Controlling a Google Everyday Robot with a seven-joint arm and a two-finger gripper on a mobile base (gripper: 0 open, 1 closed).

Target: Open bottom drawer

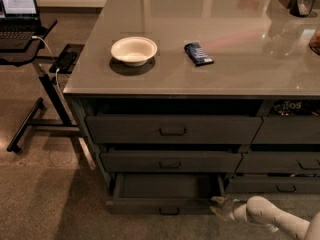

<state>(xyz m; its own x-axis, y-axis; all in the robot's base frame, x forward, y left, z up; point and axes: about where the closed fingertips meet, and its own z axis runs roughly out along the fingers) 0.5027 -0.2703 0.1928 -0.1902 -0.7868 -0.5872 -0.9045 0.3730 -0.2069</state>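
Note:
The bottom drawer is only partly out with the robot's gripper at its very corner [217, 200], so next the gripper opens, straddles the front panel's edge [204, 204] and pulls the drawer out farther.
The bottom drawer [162, 204] is the lowest, slimmest dark grey drawer of the left column. It stands pulled out, with its shallow grey tray [165, 185] showing. Its small dark centre pull handle [169, 211] sits on the front panel. My gripper [220, 207] is at the drawer's right front corner, low near the floor, on the end of the white arm [272, 218] that comes in from the lower right. Two taller grey drawers [172, 130] sit above it.
A white bowl [133, 50] and a blue packet [198, 53] lie on the grey counter [225, 29]. A laptop stand [35, 84] with a laptop [17, 14] stands at the left. A neighbouring column of drawers [282, 161] is at the right.

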